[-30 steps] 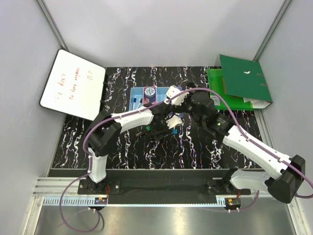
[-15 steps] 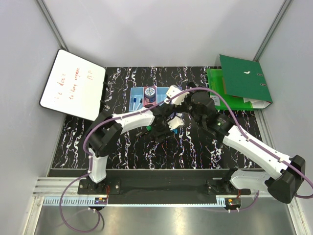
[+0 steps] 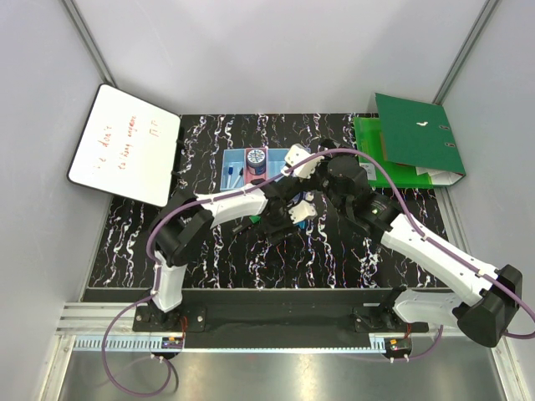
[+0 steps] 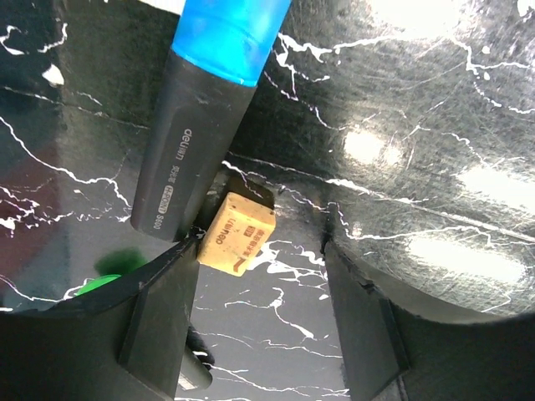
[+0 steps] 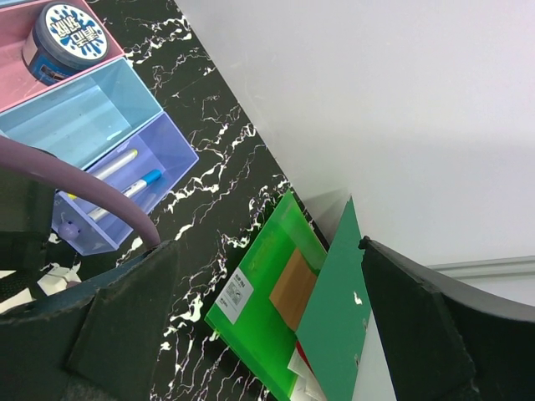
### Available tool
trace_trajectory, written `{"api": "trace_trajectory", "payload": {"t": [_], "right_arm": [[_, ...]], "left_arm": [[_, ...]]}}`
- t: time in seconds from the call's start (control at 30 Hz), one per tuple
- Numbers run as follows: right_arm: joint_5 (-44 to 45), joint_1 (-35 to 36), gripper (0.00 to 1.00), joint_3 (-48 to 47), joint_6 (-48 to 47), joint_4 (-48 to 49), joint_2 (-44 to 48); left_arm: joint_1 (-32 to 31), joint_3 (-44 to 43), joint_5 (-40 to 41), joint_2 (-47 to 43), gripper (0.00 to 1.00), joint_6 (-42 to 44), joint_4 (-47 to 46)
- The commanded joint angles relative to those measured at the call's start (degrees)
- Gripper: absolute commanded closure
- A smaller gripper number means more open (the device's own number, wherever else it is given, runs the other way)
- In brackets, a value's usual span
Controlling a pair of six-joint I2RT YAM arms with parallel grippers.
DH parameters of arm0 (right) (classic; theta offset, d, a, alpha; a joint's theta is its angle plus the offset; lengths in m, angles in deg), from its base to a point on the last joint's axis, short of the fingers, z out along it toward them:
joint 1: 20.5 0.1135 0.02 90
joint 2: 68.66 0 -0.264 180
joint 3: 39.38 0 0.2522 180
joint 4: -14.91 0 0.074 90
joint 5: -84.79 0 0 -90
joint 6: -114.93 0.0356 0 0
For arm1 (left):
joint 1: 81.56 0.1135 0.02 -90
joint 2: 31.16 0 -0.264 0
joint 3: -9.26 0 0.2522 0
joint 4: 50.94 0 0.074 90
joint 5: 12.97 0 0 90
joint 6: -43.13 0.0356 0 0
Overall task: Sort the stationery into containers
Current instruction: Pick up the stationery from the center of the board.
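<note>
The yellow eraser [image 4: 237,234] is at an angle to my left gripper's fingers, next to the blue-capped marker. My left gripper should turn to line up square with the eraser's long sides [image 4: 258,246] before it closes.
My left gripper [image 4: 259,330] is open and low over the black marbled table, jaws well apart. A small yellow eraser [image 4: 238,232] lies just ahead of the left finger [image 4: 159,322], beside a black marker with a blue cap [image 4: 201,125]. A green marker tip [image 4: 113,269] shows at the left. My right gripper [image 5: 276,334] is open and empty, raised near the joined bins [image 3: 238,163]. The pink bin holds the round blue tub [image 5: 63,38], the light blue bin [image 5: 84,117] looks empty, and the purple bin [image 5: 125,180] holds two markers.
A large green binder [image 3: 414,142] lies open at the back right and also shows in the right wrist view [image 5: 284,309]. A white whiteboard [image 3: 125,144] with red writing leans at the back left. Both arms [image 3: 288,213] crowd the table's middle, just in front of the bins.
My left gripper has edged slightly to the right over the table. The right arm has barely moved. Nothing was taken hold of or let go.
</note>
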Motion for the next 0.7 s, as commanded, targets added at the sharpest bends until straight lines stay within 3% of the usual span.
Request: {"api": "trace_trajectory", "payload": {"t": [0.0, 0.23, 0.37, 0.47, 0.6, 0.67], "right_arm": [[-1.0, 0.1, 0.02, -2.8, 1.4, 2.8, 0.4], [-0.9, 0.1, 0.02, -3.1, 1.4, 2.6, 0.5], [-1.1, 0.1, 0.02, -3.0, 1.7, 2.6, 0.4], [-1.2, 0.1, 0.02, -3.1, 1.8, 2.6, 0.4], [-1.3, 0.2, 0.02, -3.4, 1.8, 2.6, 0.3], [-1.2, 0.1, 0.02, -3.4, 1.8, 2.6, 0.3]], "left_arm": [[-0.8, -3.6, -0.8, 1.2, 0.37, 1.7, -2.2], [-0.8, -4.8, -0.6, 2.0, 0.59, 2.1, -2.1], [-0.9, -4.3, 0.1, 2.2, 0.84, 2.2, -2.0], [-0.8, -3.6, 0.1, 2.2, 0.96, 2.1, -2.1], [-0.8, -3.3, 0.3, 1.8, 0.99, 1.8, -2.2], [-0.8, -3.5, 0.1, 1.6, 0.94, 1.9, -2.1]]}}
